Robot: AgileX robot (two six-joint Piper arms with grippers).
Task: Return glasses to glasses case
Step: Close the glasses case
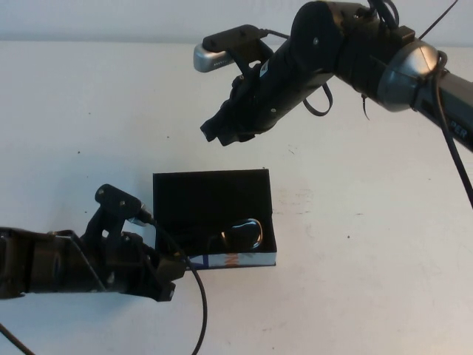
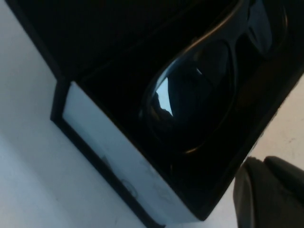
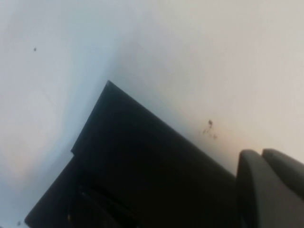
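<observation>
My right gripper is hovering past the open case lid's far edge [image 1: 213,172]. It should move back to that edge and turn the lid over the glasses [image 1: 243,234].
The glasses case [image 1: 185,194] is an open black box with a white printed side strip [image 1: 238,259] on its near side, in the middle of the table. The dark-rimmed glasses [image 1: 244,233] lie inside it, at the near right. My left gripper [image 1: 168,277] is shut and empty, low on the table by the case's near left corner. The left wrist view shows a lens [image 2: 190,104], the strip [image 2: 109,147] and my left gripper [image 2: 261,161] beside the case. My right gripper [image 1: 216,133] is shut and empty, raised beyond the case's far edge. The right wrist view shows the case [image 3: 142,166] next to my right gripper [image 3: 260,153].
The table [image 1: 369,244] is plain white, with a few small dark specks [image 3: 209,128]. A black cable [image 1: 201,310] runs from my left arm toward the front edge. No other objects show.
</observation>
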